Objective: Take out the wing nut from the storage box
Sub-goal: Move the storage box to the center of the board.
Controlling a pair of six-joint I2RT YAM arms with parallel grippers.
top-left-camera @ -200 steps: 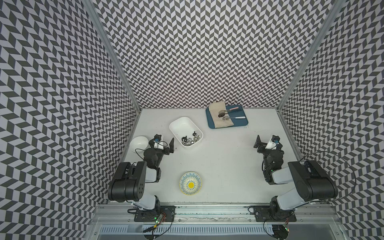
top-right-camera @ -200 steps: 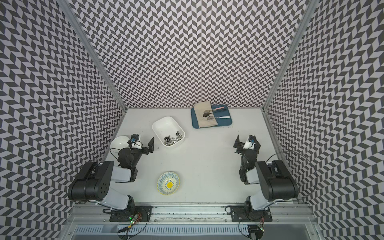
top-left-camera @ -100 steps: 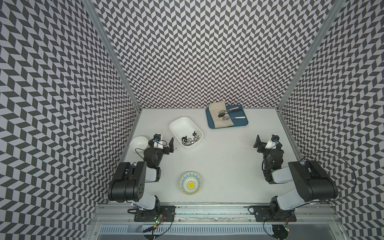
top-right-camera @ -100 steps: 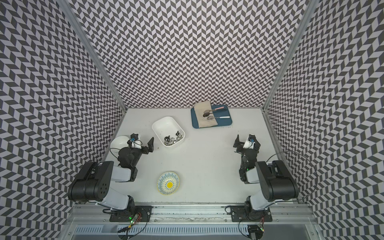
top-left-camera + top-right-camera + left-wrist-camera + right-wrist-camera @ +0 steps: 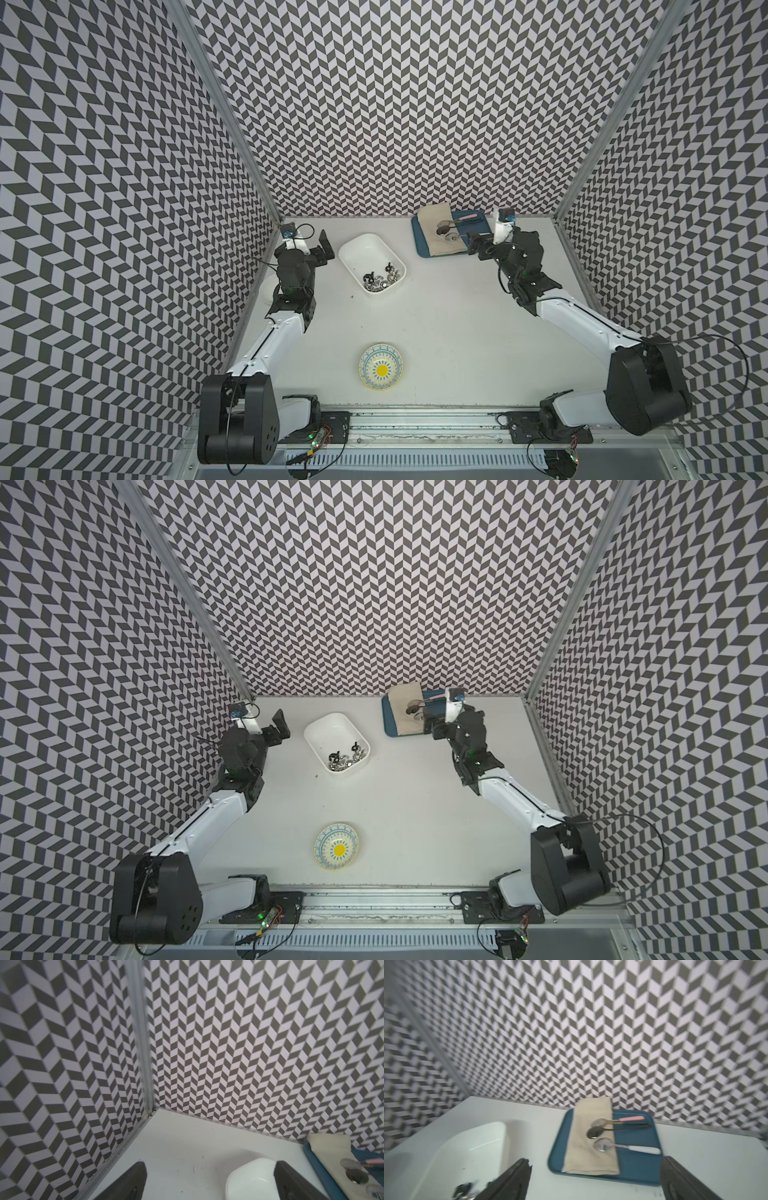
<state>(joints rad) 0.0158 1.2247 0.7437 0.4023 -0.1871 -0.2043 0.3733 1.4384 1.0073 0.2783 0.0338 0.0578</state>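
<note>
The storage box (image 5: 366,254) is crooked and far from the robot's right gripper, so the right gripper should first draw it nearer by the rim (image 5: 405,269) beside the wing nuts, and then pick a wing nut.
The white storage box (image 5: 358,252) lies at the back left of the table in both top views, with several dark and silver wing nuts (image 5: 380,279) piled at its near end. My left gripper (image 5: 325,249) hovers open just left of the box, apart from it. In the left wrist view only the box's rounded corner (image 5: 247,1178) shows between the wide-apart fingers (image 5: 133,1182). My right gripper (image 5: 477,245) is open over the near right corner of the blue tray (image 5: 422,243). The right wrist view shows the box (image 5: 473,1151) and blurred wing nuts (image 5: 464,1188) off to one side.
The blue tray (image 5: 635,1140) holds a beige napkin (image 5: 589,1142) and three spoons (image 5: 604,1145). A patterned bowl (image 5: 381,366) sits near the front. A round white bowl (image 5: 267,286) is partly hidden behind the left arm. Patterned walls close in three sides.
Both arms have unfolded and reached toward the back. The left gripper moved up beside the box; the right gripper moved back and leftward to the blue tray.
</note>
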